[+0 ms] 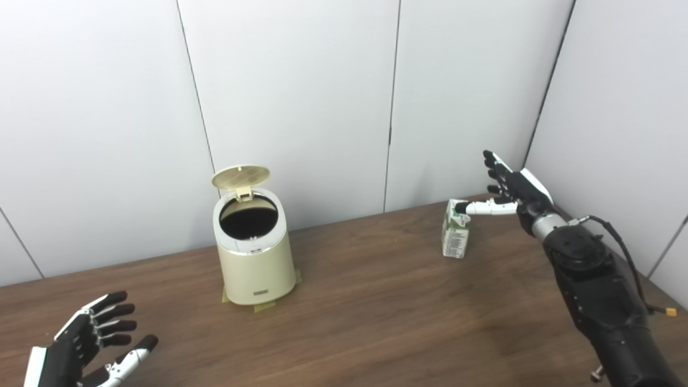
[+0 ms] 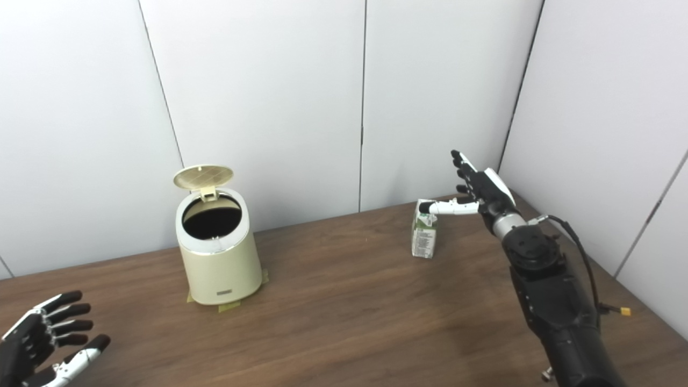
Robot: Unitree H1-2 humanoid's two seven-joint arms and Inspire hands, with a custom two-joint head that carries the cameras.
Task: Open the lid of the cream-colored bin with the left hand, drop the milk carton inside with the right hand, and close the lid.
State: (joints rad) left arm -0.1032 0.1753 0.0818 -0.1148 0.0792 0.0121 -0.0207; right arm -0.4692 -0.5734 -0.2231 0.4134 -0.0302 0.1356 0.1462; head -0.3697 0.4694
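Observation:
I expect the slim milk carton (image 1: 455, 232) to sink below the bin's rim when I drop it in, because the bin's dark opening (image 1: 249, 221) is wider than the carton.
The cream-colored bin (image 1: 257, 258) stands on the table left of centre, its round lid (image 1: 240, 176) tipped up and open, the dark inside showing. The green and white milk carton (image 1: 456, 235) stands upright at the back right of the table. My right hand (image 1: 508, 188) is open just right of the carton, fingers spread upward, thumb reaching over the carton's top. My left hand (image 1: 91, 344) is open and empty, low at the front left, well away from the bin.
The brown wooden table (image 1: 376, 306) runs to white wall panels behind and on the right. Tape pieces (image 1: 264, 307) lie at the bin's base. A cable with a yellow plug (image 1: 669, 312) hangs off my right forearm.

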